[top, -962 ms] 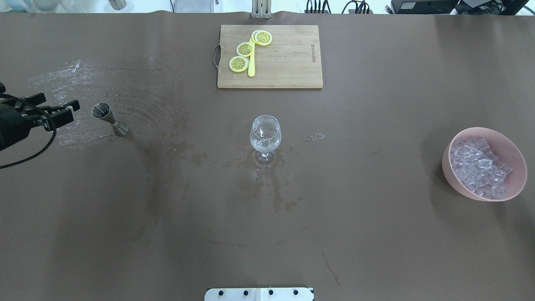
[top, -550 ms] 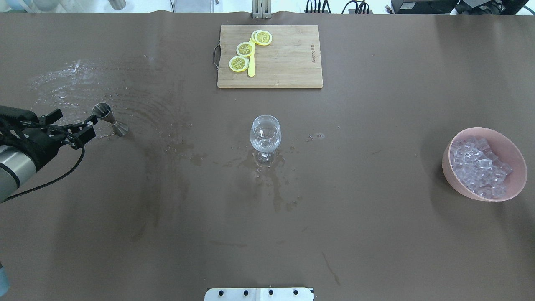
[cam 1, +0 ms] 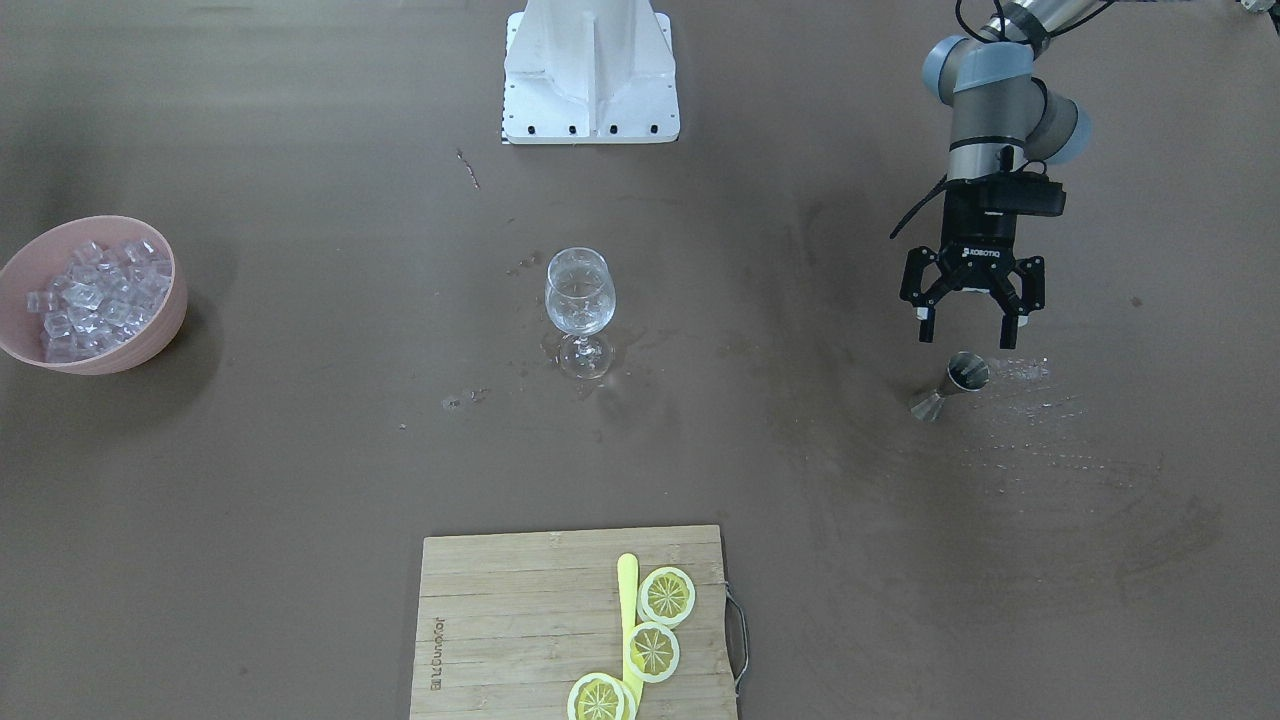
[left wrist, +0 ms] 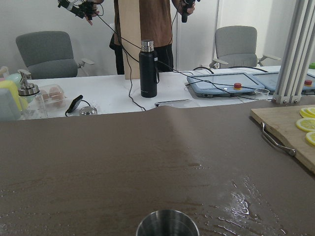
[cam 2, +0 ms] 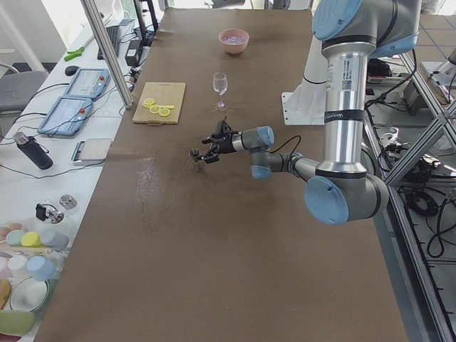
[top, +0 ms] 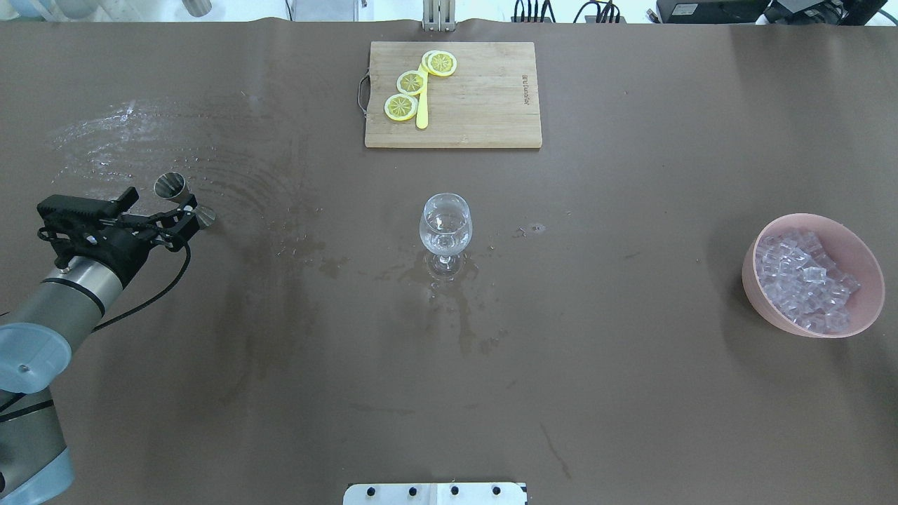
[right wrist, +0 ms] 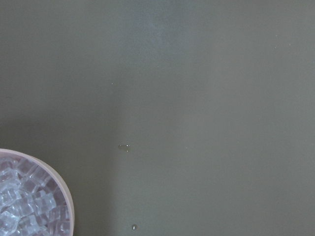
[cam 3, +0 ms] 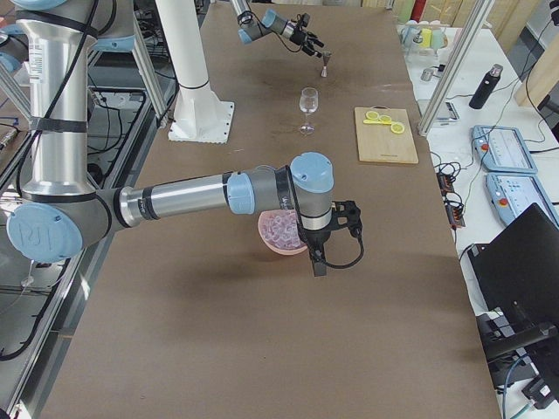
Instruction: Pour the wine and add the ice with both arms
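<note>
My left gripper goes on moving forward before its open fingers straddle the jigger's waist (cam 1: 944, 391), as the upright jigger's rim (cam 1: 969, 371) lines up with the gap between them.
A clear wine glass (top: 445, 224) stands upright mid-table and shows in the front view (cam 1: 579, 295) too. A small steel jigger (top: 170, 185) stands at the left, on wet table. My left gripper (top: 160, 202) is open and empty, its fingers just short of the jigger (cam 1: 966, 372) on either side of it. The left wrist view shows only the jigger's rim (left wrist: 167, 225) at its bottom edge. The ice (top: 807, 277) fills a pink bowl (top: 754, 280) at the right. My right gripper (cam 3: 317, 262) hangs beside that bowl; I cannot tell whether it is open or shut.
A wooden cutting board (top: 484, 98) with lemon slices (top: 412, 83) and a yellow knife lies at the far edge. Wet streaks spread around the jigger and under the glass. The white base block (cam 1: 590, 75) sits at the robot's side.
My left arm has swung right and a little down the overhead view, bringing the open gripper up to the jigger. The glass, bowl and board have not moved.
</note>
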### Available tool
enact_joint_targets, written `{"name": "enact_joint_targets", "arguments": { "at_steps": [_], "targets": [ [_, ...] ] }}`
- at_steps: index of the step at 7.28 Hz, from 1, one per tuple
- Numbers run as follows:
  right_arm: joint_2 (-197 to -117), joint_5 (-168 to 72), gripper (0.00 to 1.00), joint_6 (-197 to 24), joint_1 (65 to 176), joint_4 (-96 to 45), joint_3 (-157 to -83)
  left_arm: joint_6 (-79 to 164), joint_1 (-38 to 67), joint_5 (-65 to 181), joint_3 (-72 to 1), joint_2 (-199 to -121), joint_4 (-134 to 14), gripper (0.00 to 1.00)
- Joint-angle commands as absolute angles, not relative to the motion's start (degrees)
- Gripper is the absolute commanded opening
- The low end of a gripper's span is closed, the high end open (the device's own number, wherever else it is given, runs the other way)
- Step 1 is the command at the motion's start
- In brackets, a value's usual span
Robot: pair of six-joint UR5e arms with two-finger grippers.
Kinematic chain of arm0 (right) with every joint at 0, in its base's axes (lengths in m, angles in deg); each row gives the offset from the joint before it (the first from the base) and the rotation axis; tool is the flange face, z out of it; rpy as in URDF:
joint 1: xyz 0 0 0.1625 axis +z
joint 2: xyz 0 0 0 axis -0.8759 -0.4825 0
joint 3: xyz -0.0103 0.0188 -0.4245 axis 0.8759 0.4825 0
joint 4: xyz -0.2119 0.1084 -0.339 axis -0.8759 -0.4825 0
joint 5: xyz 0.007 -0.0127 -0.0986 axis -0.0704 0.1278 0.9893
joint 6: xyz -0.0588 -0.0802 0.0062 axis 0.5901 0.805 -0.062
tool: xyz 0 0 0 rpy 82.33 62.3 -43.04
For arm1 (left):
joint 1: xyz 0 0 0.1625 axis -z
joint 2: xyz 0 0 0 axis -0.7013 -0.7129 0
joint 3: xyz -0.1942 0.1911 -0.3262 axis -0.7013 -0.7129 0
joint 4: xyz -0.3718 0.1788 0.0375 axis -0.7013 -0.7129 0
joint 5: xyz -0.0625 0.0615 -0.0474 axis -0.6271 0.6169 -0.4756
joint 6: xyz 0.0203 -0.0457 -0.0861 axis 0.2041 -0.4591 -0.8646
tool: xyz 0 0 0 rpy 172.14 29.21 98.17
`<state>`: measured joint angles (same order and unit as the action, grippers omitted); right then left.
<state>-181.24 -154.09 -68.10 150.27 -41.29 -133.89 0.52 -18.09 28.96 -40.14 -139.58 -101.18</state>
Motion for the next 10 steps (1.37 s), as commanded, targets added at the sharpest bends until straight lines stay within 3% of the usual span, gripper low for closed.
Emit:
{"name": "enact_joint_targets", "arguments": {
  "at_steps": [1,5,10],
  "targets": [
    [-181.2,-154.1,1.0,-68.0,150.3,-41.3,-133.8,-1.4,-18.2,29.3,-37.1,-141.4,-101.2,0.98],
    [-181.2,-154.2,1.0,-68.1,150.3,-41.3,-133.8,-1.7,-18.3,30.4,-28.3,-145.8,-106.0,0.98],
    [-181.2,-154.2,1.0,-68.1,150.3,-41.4,-133.7,-1.5,-19.0,30.4,-25.8,-146.1,-108.5,0.97]
  ]
}}
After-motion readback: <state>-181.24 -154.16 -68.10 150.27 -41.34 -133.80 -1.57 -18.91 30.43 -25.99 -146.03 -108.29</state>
